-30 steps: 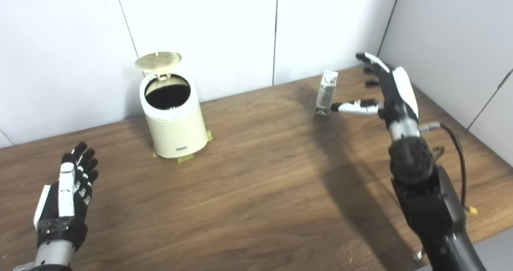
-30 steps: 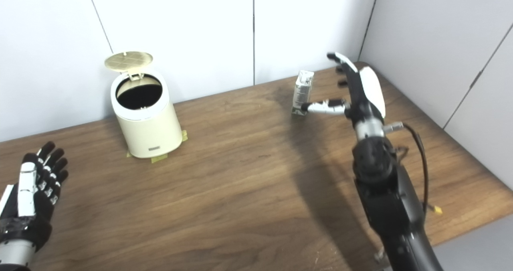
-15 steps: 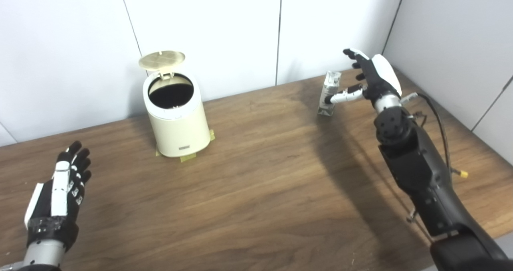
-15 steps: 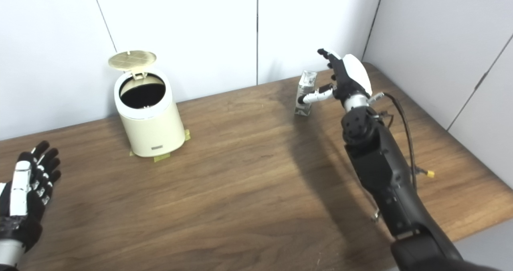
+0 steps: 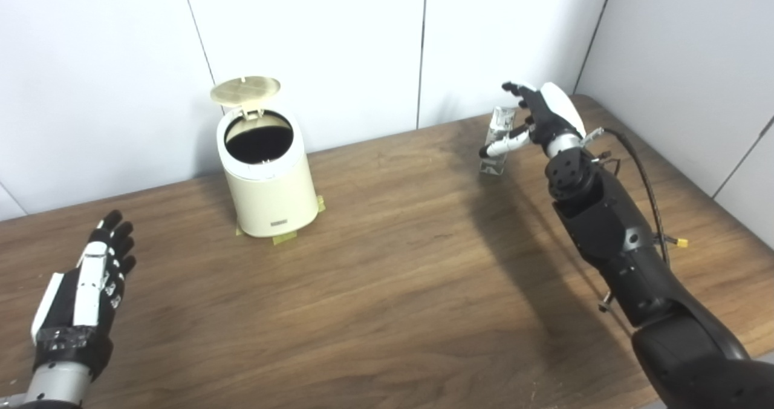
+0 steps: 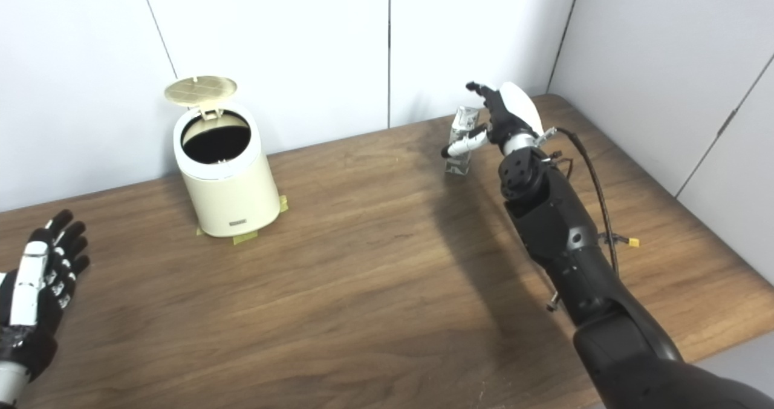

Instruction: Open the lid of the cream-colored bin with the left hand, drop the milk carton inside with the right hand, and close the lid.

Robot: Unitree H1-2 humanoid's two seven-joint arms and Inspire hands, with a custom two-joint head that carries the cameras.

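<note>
The round lid [image 5: 245,90] is leaning back on its hinge [image 5: 252,112], unheld, so I expect it to stay open on its own when I drop the milk carton inside.
The cream-colored bin [image 5: 269,182] stands at the back left of the table, its round lid [image 5: 245,90] tipped up behind a dark open mouth. A small milk carton [image 5: 497,143] stands upright at the back right. My right hand [image 5: 538,118] reaches around it with fingers spread, the thumb across the carton's front and the fingers behind its top; the hand is open, and I cannot tell if it touches the carton. My left hand [image 5: 81,297] is held open in the air above the front left of the table, far from the bin.
The wooden table [image 5: 387,276] runs to white wall panels at the back and right. Yellow tape bits [image 5: 284,238] lie under the bin's base. A black cable [image 5: 641,173] trails along my right forearm.
My right hand has moved forward and left from beside the carton to around it, thumb now crossing its front. The left hand has barely moved. The camera shifted slightly.
</note>
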